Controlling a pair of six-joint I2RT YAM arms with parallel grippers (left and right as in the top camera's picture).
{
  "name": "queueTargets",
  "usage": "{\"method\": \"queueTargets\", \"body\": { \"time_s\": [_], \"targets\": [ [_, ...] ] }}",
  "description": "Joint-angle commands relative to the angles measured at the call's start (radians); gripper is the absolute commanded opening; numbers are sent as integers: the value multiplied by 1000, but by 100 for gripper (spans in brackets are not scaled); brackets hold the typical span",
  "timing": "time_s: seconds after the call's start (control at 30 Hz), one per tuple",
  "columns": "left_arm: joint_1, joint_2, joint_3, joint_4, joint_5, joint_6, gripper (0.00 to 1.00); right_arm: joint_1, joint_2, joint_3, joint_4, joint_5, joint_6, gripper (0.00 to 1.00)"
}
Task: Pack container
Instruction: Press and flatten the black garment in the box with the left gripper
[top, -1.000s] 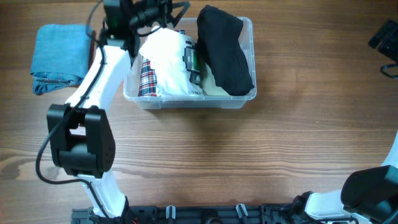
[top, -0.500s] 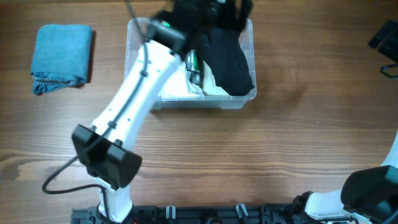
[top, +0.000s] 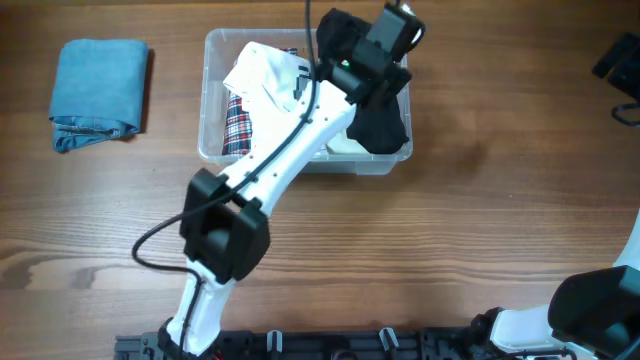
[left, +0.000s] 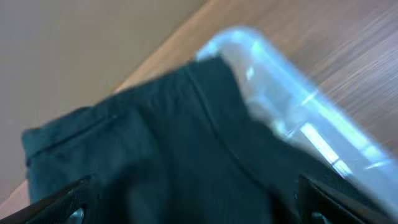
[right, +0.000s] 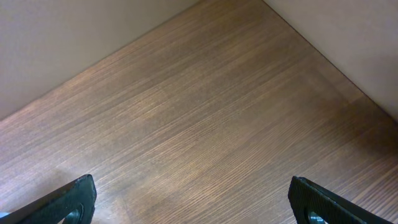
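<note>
The black garment's far end (top: 338, 26) sticks up over the container's rim. My left gripper should go back and push the black garment down inside the container (top: 378, 126).
The clear plastic container (top: 214, 150) stands at the back middle of the table. In it lie a black garment (top: 386, 126) on the right, a white garment (top: 262, 72) and a plaid one (top: 237, 126) on the left. My left gripper (top: 378, 58) hovers over the black garment near the container's far right corner. In the left wrist view it (left: 196, 210) is open and empty, just above the black garment (left: 155, 143), with the container's rim (left: 298, 106) beyond. My right gripper (right: 199, 208) is open and empty over bare wood.
A folded blue denim garment (top: 100, 85) lies on the table left of the container. A dark object (top: 622, 62) sits at the far right edge. The right arm's base (top: 600, 305) is at the bottom right corner.
My left arm has swung from the container's left side, by the white garment, across to its right side over the black garment. The right arm has not moved.
</note>
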Motion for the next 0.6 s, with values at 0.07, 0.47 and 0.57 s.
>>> {"method": "queueTargets", "body": {
  "time_s": [0.07,0.47,0.57],
  "targets": [
    [50,21,11,-140,-146,-127,100,2,11,-8,2,-16,-17,100],
    [156,124,11,-239,217,-244,100,2,11,-8,2,-16,-18,100],
    [115,175,11,-205,217,-244,100,2,11,-8,2,-16,-18,100]
  ]
}}
